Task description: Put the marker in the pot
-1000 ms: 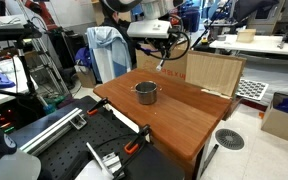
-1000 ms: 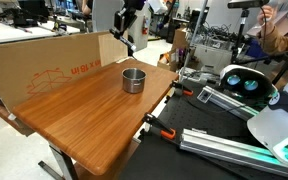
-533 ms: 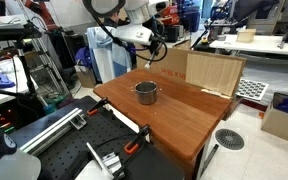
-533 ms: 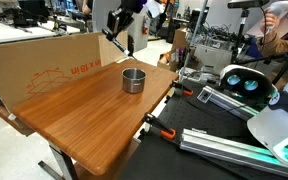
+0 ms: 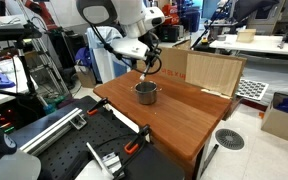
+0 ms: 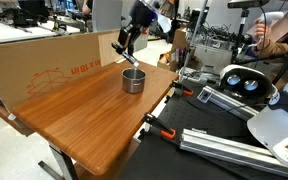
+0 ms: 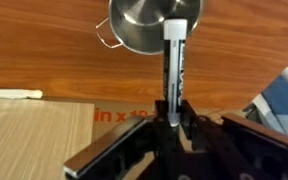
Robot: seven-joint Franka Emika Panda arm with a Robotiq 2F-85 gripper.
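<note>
I keep lowering my gripper, since the marker's loose end point(image 7: 175, 30) points down at the pot's opening point(image 6: 134, 73), until that end is inside the pot's rim, then release.
The pot point(image 5: 146, 93) is a small round grey metal pot on the wooden table; it also shows in an exterior view point(image 6: 133, 80) and at the top of the wrist view point(image 7: 149, 22). My gripper point(image 7: 171, 118) is shut on the marker point(image 7: 173, 70), a slim whitish stick with dark print that points out from the jaws toward the pot's rim. In both exterior views the gripper point(image 5: 144, 68) point(image 6: 125, 50) hangs just above and behind the pot, with the marker angled down toward it.
A cardboard sheet point(image 6: 44, 60) stands along the table's back edge, also in an exterior view point(image 5: 214, 70). The black board beside the table point(image 5: 184, 115) has clamps at its edge point(image 5: 134, 140). Lab equipment and rails lie beside the table point(image 6: 234, 130).
The arm has swung down and across toward the pot with the marker held; the gripper now sits lower and close over the pot.
</note>
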